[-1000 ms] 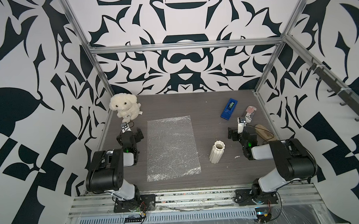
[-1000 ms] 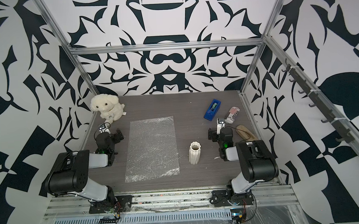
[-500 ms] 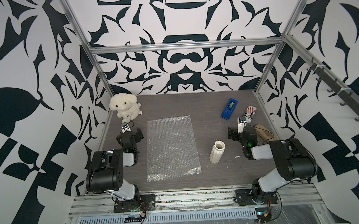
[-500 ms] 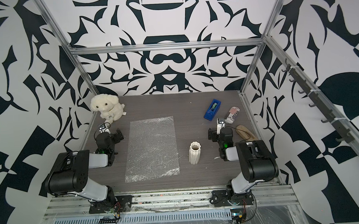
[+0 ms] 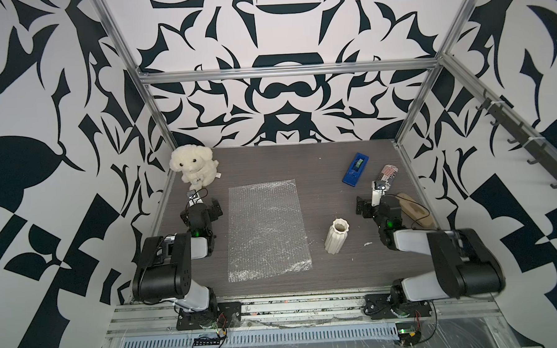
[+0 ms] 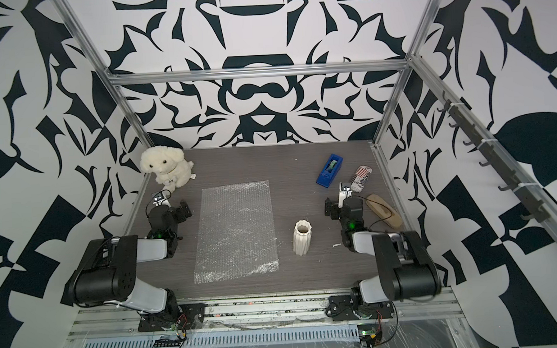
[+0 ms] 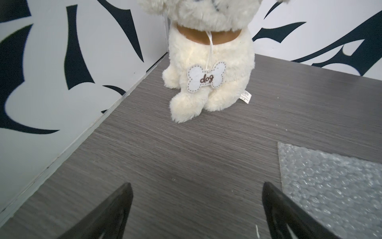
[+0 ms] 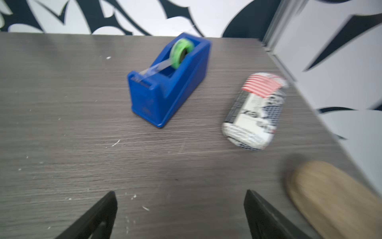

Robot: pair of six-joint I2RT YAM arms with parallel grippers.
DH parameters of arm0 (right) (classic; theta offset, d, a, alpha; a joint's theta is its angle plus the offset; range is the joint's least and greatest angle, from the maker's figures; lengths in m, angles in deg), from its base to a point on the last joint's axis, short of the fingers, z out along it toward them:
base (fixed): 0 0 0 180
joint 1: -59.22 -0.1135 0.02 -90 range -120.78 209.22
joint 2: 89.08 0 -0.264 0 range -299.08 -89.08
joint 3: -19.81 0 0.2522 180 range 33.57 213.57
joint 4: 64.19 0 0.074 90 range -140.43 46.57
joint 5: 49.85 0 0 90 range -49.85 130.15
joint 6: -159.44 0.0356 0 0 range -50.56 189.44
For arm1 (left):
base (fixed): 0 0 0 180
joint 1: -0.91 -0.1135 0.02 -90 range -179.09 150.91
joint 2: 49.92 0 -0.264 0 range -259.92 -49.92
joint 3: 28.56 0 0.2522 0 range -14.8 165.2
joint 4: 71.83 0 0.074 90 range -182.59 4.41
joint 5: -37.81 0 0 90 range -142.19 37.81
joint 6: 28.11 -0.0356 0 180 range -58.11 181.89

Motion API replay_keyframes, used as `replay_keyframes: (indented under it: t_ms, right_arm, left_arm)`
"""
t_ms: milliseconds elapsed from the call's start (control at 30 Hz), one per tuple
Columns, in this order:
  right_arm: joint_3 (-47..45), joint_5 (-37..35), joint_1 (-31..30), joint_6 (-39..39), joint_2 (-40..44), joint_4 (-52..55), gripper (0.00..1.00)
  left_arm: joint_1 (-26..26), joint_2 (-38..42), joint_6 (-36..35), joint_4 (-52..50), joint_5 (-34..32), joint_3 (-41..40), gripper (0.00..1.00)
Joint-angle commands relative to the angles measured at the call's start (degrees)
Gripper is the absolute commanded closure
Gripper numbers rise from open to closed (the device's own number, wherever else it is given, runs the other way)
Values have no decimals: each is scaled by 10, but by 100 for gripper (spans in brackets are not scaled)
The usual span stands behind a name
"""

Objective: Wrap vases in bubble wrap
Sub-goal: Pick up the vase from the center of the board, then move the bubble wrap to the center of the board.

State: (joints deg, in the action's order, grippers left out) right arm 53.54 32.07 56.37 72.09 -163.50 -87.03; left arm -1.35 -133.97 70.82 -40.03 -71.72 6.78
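The bubble wrap ends short of the vase, so I should turn my left gripper from the plush dog and slide the bubble wrap's edge (image 5: 230, 235) toward the vase.
The cream-white ribbed vase (image 5: 337, 236) (image 6: 302, 237) stands upright on the grey table, right of the bubble wrap and apart from it. The clear bubble wrap (image 5: 266, 228) (image 6: 236, 228) lies flat in the middle; one corner of it (image 7: 330, 186) shows in the left wrist view. My left gripper (image 5: 202, 206) (image 7: 196, 186) rests low, left of the sheet, open with only bare table between its fingers. My right gripper (image 5: 372, 204) (image 8: 179, 193) rests low behind and right of the vase, open and holding nothing. The vase is out of both wrist views.
A white plush dog (image 5: 193, 167) (image 7: 206, 72) sits in the back left corner, just ahead of the left gripper. A blue tape dispenser (image 5: 354, 170) (image 8: 167, 80), a red-striped can (image 5: 387, 175) (image 8: 256, 111) and a tan wooden piece (image 5: 412, 207) (image 8: 330, 196) lie near the right wall.
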Motion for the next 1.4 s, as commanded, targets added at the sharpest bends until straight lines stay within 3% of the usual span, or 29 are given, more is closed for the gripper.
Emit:
replay_keyframes:
  t_ms: [0, 67, 133, 200, 267, 300, 400, 467, 600, 633, 733, 867, 967, 1367]
  right_arm:
    - [58, -99, 1, 38, 127, 177, 0]
    - [86, -112, 1, 75, 193, 274, 0]
    - [118, -113, 1, 133, 252, 369, 0]
    - [142, -56, 2, 141, 310, 419, 0]
    - [186, 28, 1, 138, 344, 486, 0]
    - [222, 73, 1, 142, 349, 528, 2]
    - [327, 176, -3, 170, 324, 666, 7]
    - [393, 198, -28, 177, 289, 763, 9]
    - [457, 80, -190, 188, 253, 879, 8]
    - [462, 48, -237, 197, 250, 888, 3]
    - [482, -13, -356, 228, 223, 928, 1]
    - [504, -89, -443, 278, 162, 1011, 1]
    - [502, -127, -464, 298, 135, 1028, 1]
    - [470, -48, -465, 306, 57, 932, 1]
  left_arm:
    - [1, 90, 25, -136, -52, 55, 0]
    - [1, 151, 81, -210, -80, 80, 1]
    - [0, 202, 184, -345, -72, 130, 1]
    - [-1, 241, 211, -467, -3, 181, 1]
    - [-1, 267, 264, -500, 15, 185, 0]
    - [-2, 279, 311, -516, 21, 179, 0]
    - [-4, 309, 341, -554, 133, 179, 1]
    - [-3, 320, 364, -602, 170, 182, 1]
    - [4, 332, 381, -643, 239, 158, 0]
    - [10, 331, 378, -654, 249, 154, 0]
    - [36, 326, 369, -707, 234, 153, 1]
    - [69, 325, 371, -744, 189, 136, 1]
    - [78, 329, 366, -758, 177, 120, 0]
    - [84, 330, 392, -737, 194, 66, 0]
